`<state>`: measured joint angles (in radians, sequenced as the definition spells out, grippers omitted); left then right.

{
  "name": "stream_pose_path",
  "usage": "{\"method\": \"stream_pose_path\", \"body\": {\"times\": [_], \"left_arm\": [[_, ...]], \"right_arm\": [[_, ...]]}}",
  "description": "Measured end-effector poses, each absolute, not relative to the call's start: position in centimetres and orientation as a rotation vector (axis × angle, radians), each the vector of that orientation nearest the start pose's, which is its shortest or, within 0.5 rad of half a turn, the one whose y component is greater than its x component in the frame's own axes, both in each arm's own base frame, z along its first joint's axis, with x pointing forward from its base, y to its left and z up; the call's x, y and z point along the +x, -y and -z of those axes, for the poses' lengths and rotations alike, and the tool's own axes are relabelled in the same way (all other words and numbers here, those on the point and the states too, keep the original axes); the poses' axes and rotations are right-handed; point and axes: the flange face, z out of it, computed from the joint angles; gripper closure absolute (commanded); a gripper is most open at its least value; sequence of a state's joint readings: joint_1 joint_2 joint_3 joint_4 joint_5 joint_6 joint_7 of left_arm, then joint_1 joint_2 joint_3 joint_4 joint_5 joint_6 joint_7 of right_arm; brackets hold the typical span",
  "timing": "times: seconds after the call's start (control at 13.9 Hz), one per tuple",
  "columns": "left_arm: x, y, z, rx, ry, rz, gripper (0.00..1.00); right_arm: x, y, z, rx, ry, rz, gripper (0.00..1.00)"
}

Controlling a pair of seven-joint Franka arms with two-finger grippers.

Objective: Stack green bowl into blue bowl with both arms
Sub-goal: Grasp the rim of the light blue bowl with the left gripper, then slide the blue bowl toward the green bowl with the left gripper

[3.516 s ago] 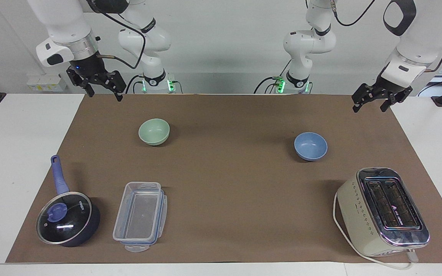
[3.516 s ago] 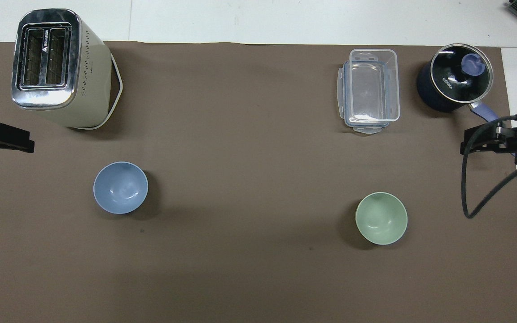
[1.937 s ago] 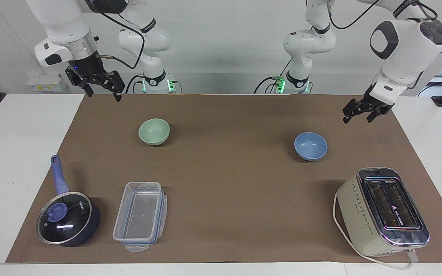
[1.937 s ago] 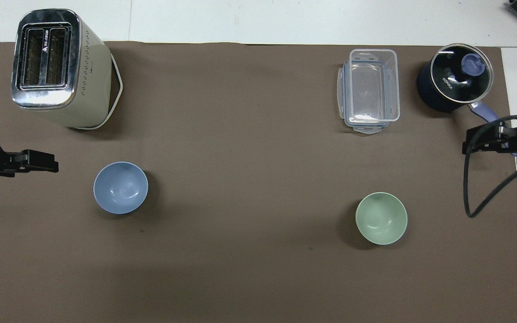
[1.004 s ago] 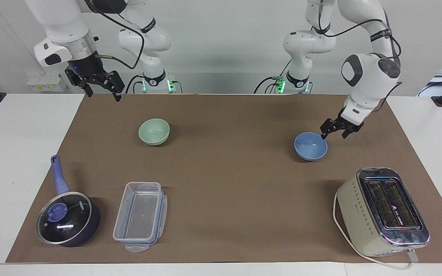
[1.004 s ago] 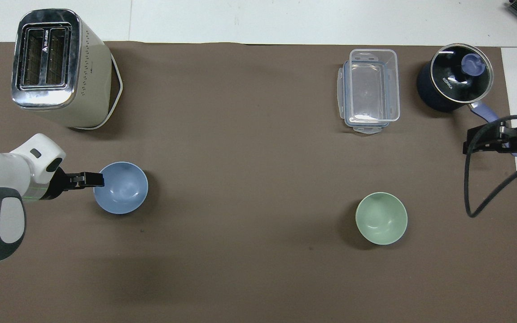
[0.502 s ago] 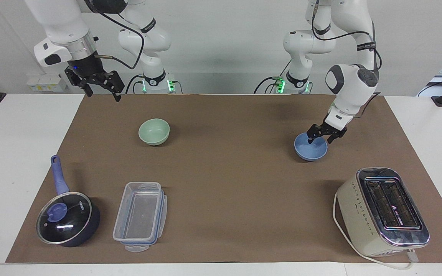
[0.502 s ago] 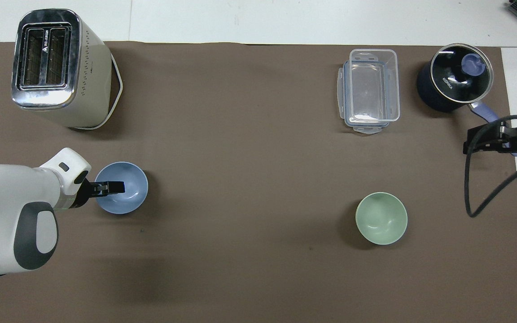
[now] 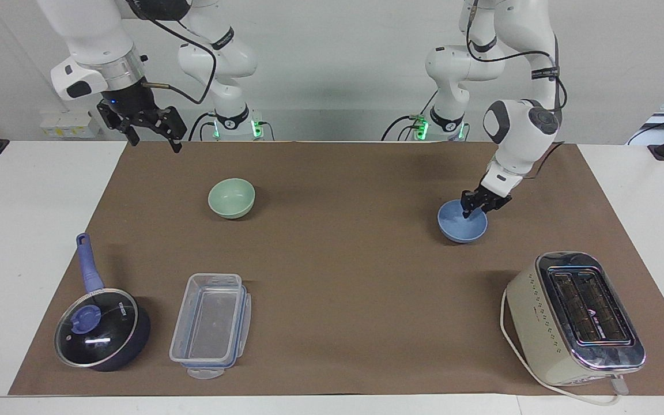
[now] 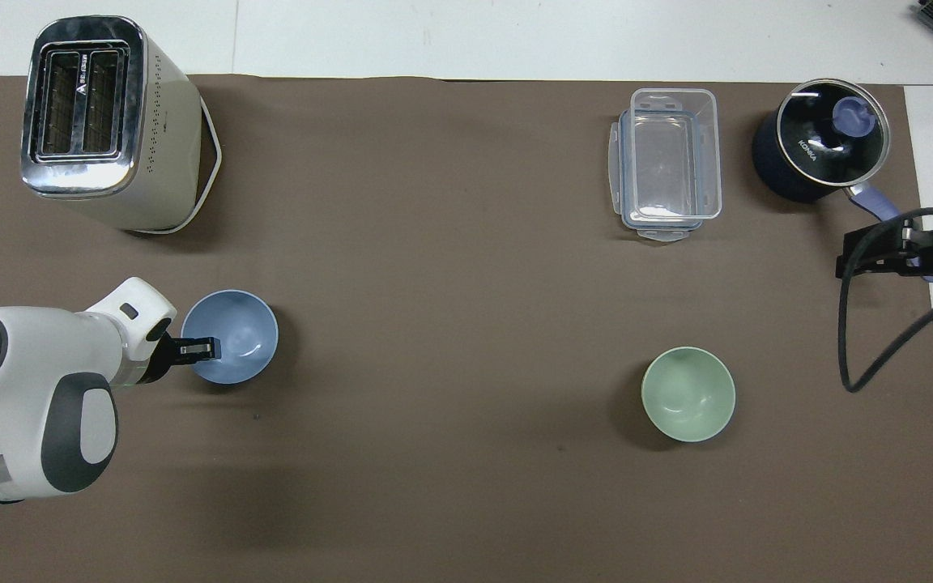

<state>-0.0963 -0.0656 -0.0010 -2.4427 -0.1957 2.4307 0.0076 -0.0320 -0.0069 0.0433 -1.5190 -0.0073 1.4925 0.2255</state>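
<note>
I expect the green bowl [image 10: 688,394] to hide the blue bowl from above when I lower it in, because the blue bowl's rim [image 10: 266,305] is just as wide.
The pale green bowl [image 9: 231,198] stands upright on the brown mat toward the right arm's end; it also shows in the overhead view [image 10: 688,394]. The periwinkle-blue bowl [image 9: 459,229] sits toward the left arm's end, also seen from overhead [image 10: 240,332]. My left gripper [image 9: 478,211] is down at the blue bowl's rim on the side toward the left arm's end, one finger inside and one outside, closing on it; from overhead [image 10: 206,349] it overlaps that rim. My right gripper [image 9: 156,141] waits open and empty in the air over the mat's edge at the right arm's end.
A cream toaster [image 9: 577,317] with a white cord stands farther from the robots than the blue bowl. A clear plastic container [image 9: 211,325] and a dark blue lidded saucepan [image 9: 101,328] stand farther from the robots than the green bowl.
My left arm swung in and came down onto the blue bowl's rim, and its fingers began closing. The blue bowl shifted slightly toward the table's middle. The right arm stayed put.
</note>
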Motion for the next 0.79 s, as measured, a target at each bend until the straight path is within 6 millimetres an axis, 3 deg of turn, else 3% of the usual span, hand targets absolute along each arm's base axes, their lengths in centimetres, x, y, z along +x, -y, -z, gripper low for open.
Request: {"method": "stream_pose_path", "body": {"times": [0.43, 0.65, 0.79], "left_arm": [[48.7, 4.4, -34.0, -3.275, 0.077, 0.121, 1.00], [49.8, 4.0, -35.9, -3.282, 0.084, 0.122, 1.00], [50.7, 3.8, -38.1, -3.293, 0.083, 0.080, 1.00]], "right_arm": [[54.5, -0.5, -64.6, -3.133, -0.338, -0.029, 0.00], [54.5, -0.5, -64.6, -3.133, -0.338, -0.029, 0.00], [54.5, -0.5, -64.6, -3.133, -0.339, -0.029, 0.00]]}}
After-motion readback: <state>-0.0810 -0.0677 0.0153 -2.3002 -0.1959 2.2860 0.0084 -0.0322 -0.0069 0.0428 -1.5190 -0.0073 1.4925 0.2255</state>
